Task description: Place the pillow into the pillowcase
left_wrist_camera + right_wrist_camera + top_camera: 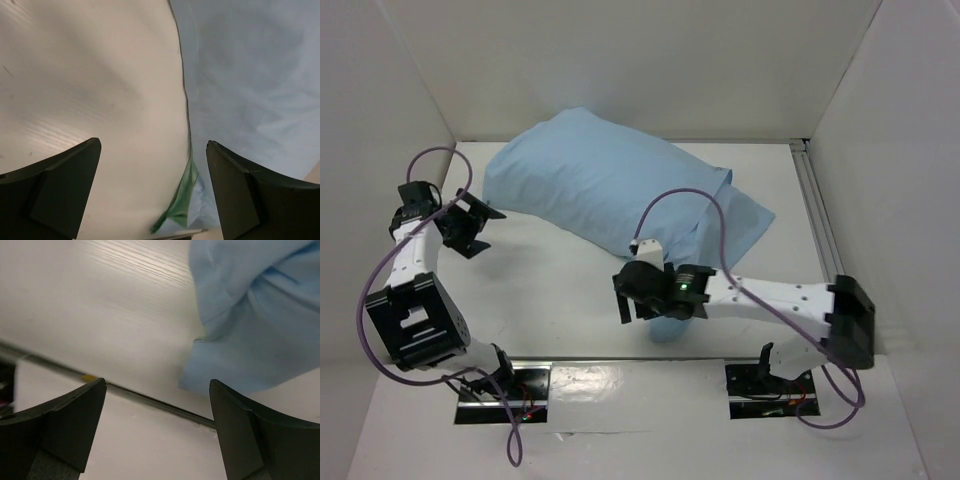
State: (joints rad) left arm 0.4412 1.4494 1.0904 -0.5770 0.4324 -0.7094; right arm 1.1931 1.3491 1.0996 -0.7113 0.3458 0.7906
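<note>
The pillowcase lies crooked with its loose end folded (712, 236), so my right gripper should pull it straight before my left gripper grabs the opposite end (500, 186) to lift.
The light blue pillowcase (610, 190) lies plump and bulging across the back of the table, its loose end trailing toward the right arm. No white pillow shows; it is hidden from view. My left gripper (478, 228) stands open just left of the case's left end with nothing between its fingers. In the left wrist view the left gripper (152, 145) frames bare table, beside the blue pillowcase (250, 85) and its green edge. My right gripper (626, 293) is open over a low corner of the cloth. The right gripper (157, 385) holds nothing, and the pillowcase (250, 325) lies beyond it.
White walls (410, 90) close in the table on three sides. An aluminium rail (817, 215) runs along the right side. Black base plates (505, 393) sit at the near edge. Purple cables (705, 205) loop over the arms. A dark seam (150, 400) crosses the table.
</note>
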